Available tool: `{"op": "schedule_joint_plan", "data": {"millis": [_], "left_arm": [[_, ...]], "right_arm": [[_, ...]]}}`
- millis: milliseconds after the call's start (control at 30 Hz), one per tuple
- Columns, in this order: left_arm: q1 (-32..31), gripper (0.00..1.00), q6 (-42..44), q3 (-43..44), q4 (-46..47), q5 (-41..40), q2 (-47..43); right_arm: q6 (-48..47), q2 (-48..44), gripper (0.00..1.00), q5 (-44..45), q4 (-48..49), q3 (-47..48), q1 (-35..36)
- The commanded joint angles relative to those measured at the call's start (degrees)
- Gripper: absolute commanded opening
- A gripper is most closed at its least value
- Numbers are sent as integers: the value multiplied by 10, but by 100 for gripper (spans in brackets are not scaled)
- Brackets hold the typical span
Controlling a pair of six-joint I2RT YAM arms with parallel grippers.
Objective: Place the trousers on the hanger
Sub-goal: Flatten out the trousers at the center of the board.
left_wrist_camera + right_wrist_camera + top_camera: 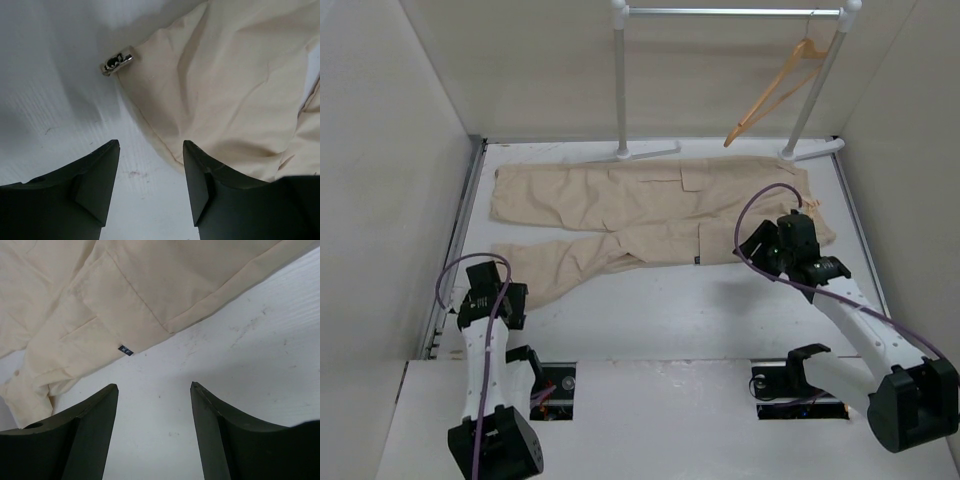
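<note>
The near leg (555, 270) of the trousers is bent at loose creases (623, 257) past the thigh pocket, so the leg will straighten out when the robot lifts it between both grippers.
The beige trousers (640, 205) lie flat on the white table, legs to the left, waist to the right. The light-orange wooden hanger (772, 92) hangs tilted by its hook from the rail at the back right. My left gripper (492, 276) is open and empty, just short of the near leg's cuff (225, 90), its jaws over bare table (150, 145). A small metal toggle (117, 62) lies at the cuff's corner. My right gripper (762, 247) is open and empty (154, 386) over bare table, just in front of the flap thigh pocket (120, 310) with a small dark label (125, 350).
A white-and-metal garment rail (730, 12) stands at the back on two posts (620, 90), its feet on the table's far edge. White walls (390, 180) close in both sides. Purple cables loop off both arms.
</note>
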Motion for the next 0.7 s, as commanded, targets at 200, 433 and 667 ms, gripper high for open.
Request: {"op": "schedule_joint_plan", "data": {"millis": [200, 433, 667], "left_arm": [[24, 14, -33, -26, 169, 4, 102], [-63, 4, -24, 297, 207, 8, 241], [-130, 4, -18, 464, 149, 16, 241]], "right_arm": [[-11, 5, 66, -16, 14, 9, 17], [-6, 15, 66, -16, 28, 25, 17], [-4, 15, 66, -16, 31, 39, 11]]}}
